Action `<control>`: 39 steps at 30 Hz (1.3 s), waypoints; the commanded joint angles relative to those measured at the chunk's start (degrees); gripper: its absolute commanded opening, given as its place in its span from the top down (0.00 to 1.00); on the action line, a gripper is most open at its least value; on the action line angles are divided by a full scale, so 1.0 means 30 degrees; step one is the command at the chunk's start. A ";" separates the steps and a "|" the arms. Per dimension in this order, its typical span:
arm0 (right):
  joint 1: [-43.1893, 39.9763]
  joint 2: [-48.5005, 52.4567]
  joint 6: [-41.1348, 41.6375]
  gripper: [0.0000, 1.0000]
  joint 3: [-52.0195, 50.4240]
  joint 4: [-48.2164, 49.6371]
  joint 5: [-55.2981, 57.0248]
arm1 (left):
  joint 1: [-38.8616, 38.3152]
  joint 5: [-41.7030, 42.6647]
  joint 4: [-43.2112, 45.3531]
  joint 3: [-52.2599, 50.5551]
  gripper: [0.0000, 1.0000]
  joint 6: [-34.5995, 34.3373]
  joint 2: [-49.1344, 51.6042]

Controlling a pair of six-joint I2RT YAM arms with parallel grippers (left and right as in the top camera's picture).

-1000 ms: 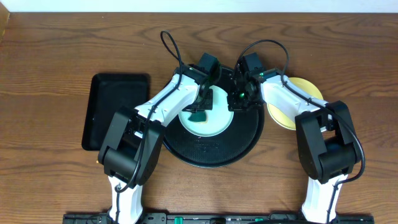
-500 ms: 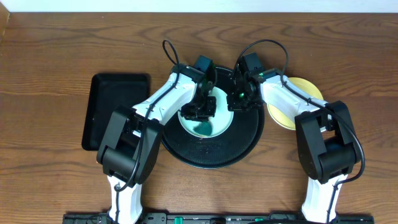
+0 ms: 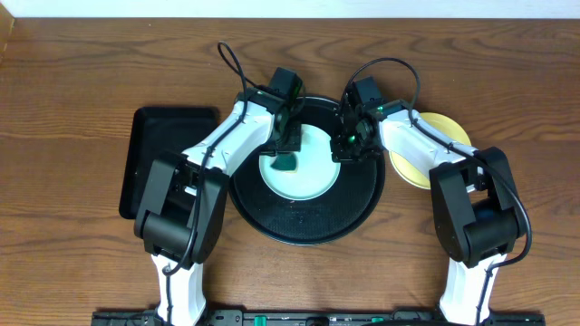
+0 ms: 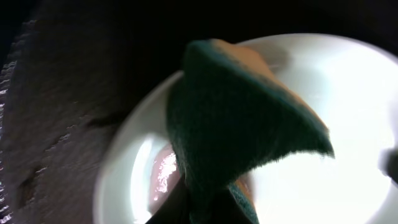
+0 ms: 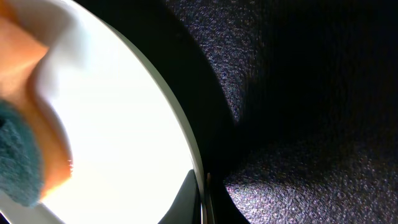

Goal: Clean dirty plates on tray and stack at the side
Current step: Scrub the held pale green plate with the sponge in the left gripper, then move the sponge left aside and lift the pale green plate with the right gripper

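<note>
My left gripper still has to move left before my right gripper lifts the plate off the round tray, because the sponge is still over the plate.
On the round black tray (image 3: 353,204) lies a pale blue-green plate (image 3: 304,181). My left gripper (image 3: 287,143) is shut on a green sponge (image 3: 286,164) and presses it on the plate's left part. In the left wrist view the sponge (image 4: 242,118) shows an orange side, and a red smear (image 4: 163,174) lies on the plate (image 4: 348,124) beside it. My right gripper (image 3: 347,149) is shut on the plate's right rim (image 5: 200,180). A pale yellow plate (image 3: 433,136) sits on the table right of the tray, partly under my right arm.
A smaller rectangular black tray (image 3: 168,158) lies on the wooden table to the left of the round tray. Both arms reach over the round tray from the near side. Cables loop above the wrists.
My left gripper swept the sponge toward the plate's near side, then back up to its left part. The right gripper has kept still on the rim.
</note>
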 commanded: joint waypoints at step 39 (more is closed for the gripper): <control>0.0801 0.0321 0.0211 0.99 -0.0503 -0.0073 0.0765 | 1.1489 -0.0219 -0.9945 0.8568 0.92 0.2368 -0.3198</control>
